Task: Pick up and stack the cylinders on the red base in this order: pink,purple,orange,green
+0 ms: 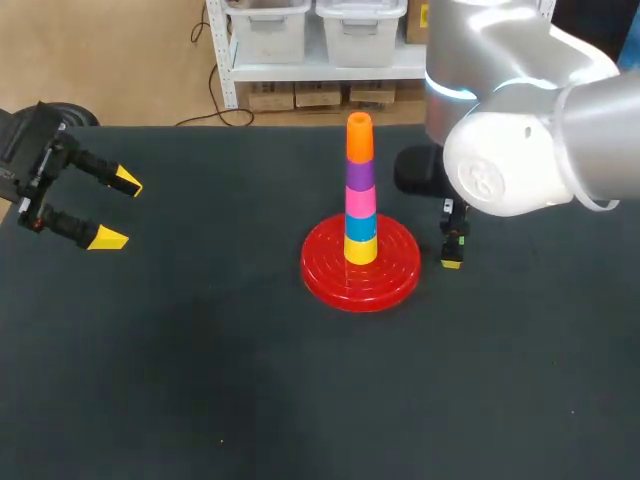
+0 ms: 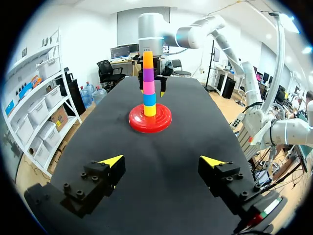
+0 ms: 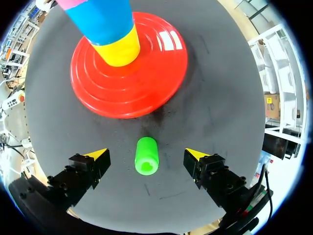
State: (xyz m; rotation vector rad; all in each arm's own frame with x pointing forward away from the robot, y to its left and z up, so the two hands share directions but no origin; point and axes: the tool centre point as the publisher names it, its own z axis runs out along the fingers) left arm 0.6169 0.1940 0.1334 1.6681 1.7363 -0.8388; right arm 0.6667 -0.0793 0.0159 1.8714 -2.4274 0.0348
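Observation:
The orange cylinder's top gets thinner toward a neck, so the green cylinder will slide over that neck and stay standing straight when the robot lowers it.
The red base stands mid-table with a tower on its post: yellow, blue, pink, purple and orange at the top. A green cylinder stands upright on the black table, just off the base's rim. My right gripper is open above it, one finger on either side and neither touching it. In the head view my right arm hides the green cylinder; only one fingertip shows, to the right of the base. My left gripper hangs open and empty at the far left.
The black table is bare around the base except for the green cylinder. In the left wrist view the tower and base stand far ahead of my left gripper, with my right arm behind them.

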